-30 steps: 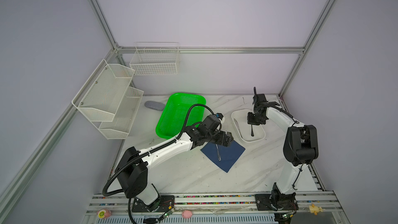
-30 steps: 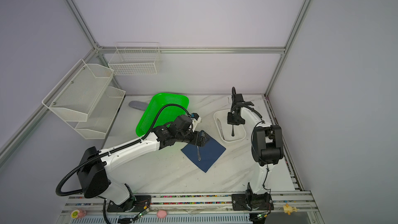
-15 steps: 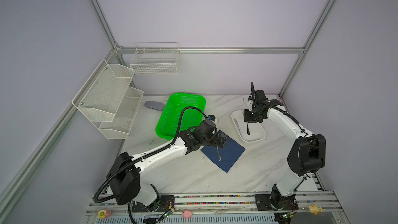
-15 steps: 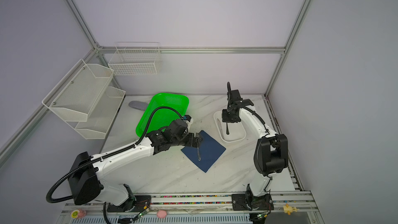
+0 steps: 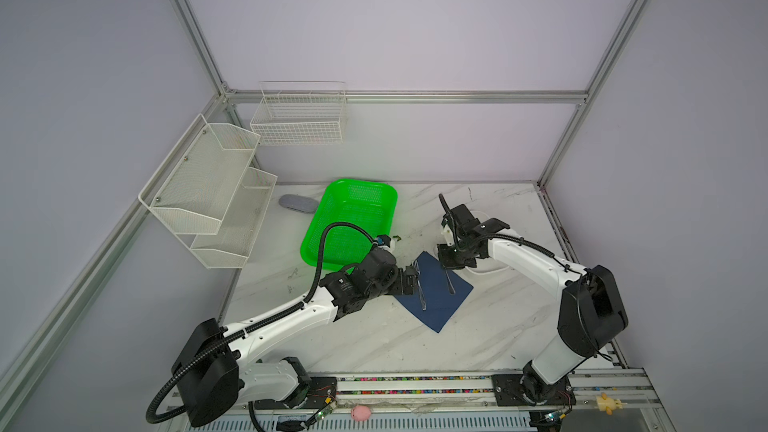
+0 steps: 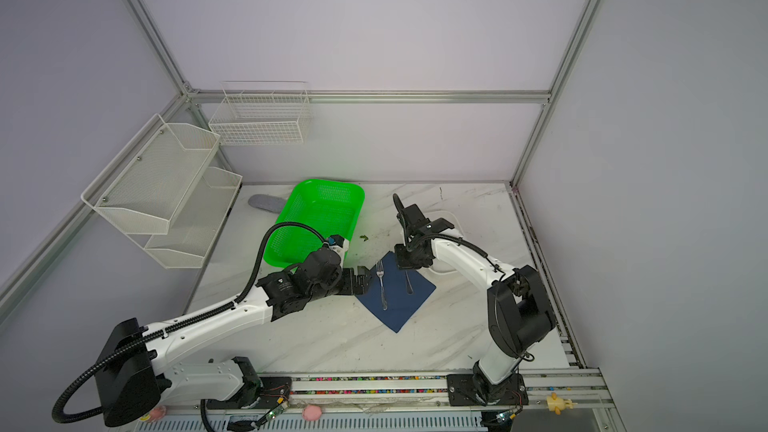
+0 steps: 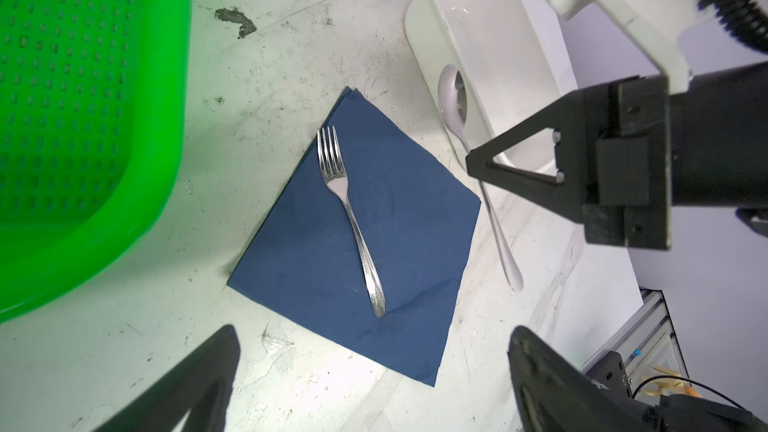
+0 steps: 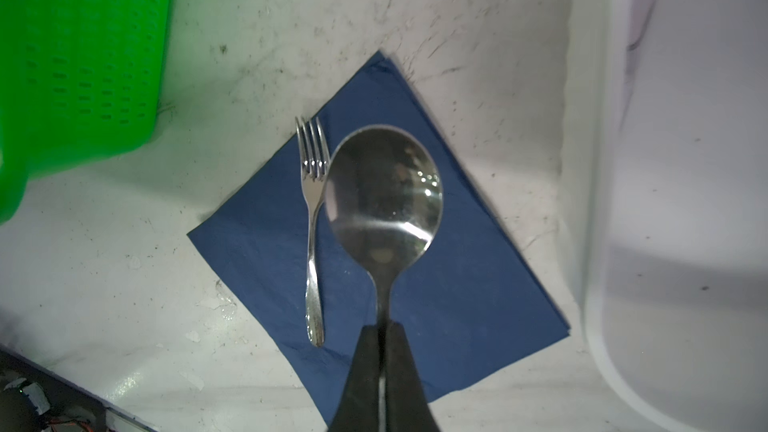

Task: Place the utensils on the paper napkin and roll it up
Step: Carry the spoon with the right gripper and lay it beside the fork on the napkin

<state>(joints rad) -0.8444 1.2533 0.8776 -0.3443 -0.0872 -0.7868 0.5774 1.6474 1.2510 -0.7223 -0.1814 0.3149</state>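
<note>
The spoon's bowl (image 8: 384, 196) points outward, the same way as the fork's teeth. I should keep lowering the spoon beside the fork with my right gripper until it touches the napkin.
The navy paper napkin (image 5: 436, 305) (image 6: 399, 305) (image 7: 316, 243) (image 8: 457, 284) lies flat as a diamond on the marble table. A silver fork (image 5: 420, 290) (image 6: 382, 286) (image 7: 351, 218) (image 8: 312, 222) rests on its left half, tines toward the back. My left gripper (image 5: 409, 280) (image 6: 362, 280) (image 7: 374, 338) is open and empty, just off the napkin's left corner. A spoon (image 5: 450, 284) (image 6: 408, 283) (image 7: 492, 209) (image 8: 382, 197) hangs above the napkin's right half, to the right of the fork. My right gripper (image 5: 451, 263) (image 6: 409, 263) (image 8: 382, 332) is shut on its neck.
A bright green basket (image 5: 353, 218) (image 6: 320, 214) (image 7: 83, 118) stands behind my left gripper. The white tray (image 7: 428, 27) (image 8: 590, 201) sits right of the napkin, partly under my right arm. White wire shelves (image 5: 208, 189) hang on the left wall. A grey oval pad (image 5: 297, 203) lies at the back left.
My right gripper has carried the spoon from over the white tray leftward and forward to above the napkin. My left gripper has drawn back leftward off the napkin; the fork stays put.
</note>
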